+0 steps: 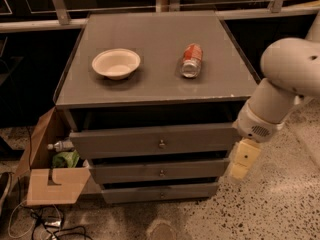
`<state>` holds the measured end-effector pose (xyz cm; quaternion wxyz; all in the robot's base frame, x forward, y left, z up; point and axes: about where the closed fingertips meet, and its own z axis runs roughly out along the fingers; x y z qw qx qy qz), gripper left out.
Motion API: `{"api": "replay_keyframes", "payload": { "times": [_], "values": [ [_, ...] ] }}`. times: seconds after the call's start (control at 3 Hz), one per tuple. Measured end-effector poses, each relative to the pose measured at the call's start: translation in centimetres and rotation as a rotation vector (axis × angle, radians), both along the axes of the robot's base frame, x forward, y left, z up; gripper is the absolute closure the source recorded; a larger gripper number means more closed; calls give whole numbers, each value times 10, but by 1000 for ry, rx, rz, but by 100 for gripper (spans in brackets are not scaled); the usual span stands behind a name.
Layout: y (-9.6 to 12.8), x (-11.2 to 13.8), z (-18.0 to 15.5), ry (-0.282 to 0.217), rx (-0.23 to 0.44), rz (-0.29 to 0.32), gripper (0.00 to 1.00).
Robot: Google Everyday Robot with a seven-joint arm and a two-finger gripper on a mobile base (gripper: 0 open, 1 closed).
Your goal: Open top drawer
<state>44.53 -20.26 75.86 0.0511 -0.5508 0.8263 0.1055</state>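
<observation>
The end of the top drawer (235, 136) has my gripper hanging past it, below its upper edge, so I should move back in, rise to that upper edge (210, 126) and pull.
The top drawer (125, 143) is the widest grey front of the cabinet, with a small brass knob (161, 144) at its centre. It stands a little out from the cabinet, with a dark gap above it under the cabinet top. My gripper (242, 160) is the pale yellow end of the white arm (285, 84). It hangs just past the drawer's right end, at about the height of the middle drawer, well right of the knob.
Two shorter drawers (160, 173) sit below the top one. On the cabinet top (150, 44) lie a white bowl (116, 63) and a red can on its side (191, 60). A cardboard box (50, 179) with a bottle stands on the floor at the left, with cables nearby.
</observation>
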Motion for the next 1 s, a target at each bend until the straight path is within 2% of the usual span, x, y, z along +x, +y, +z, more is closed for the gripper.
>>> {"api": "replay_keyframes", "payload": {
  "times": [0.33,1.0],
  "values": [
    [0,-5,5,2,1,0,0],
    [21,45,-17,-29,10,27,0]
  ]
}}
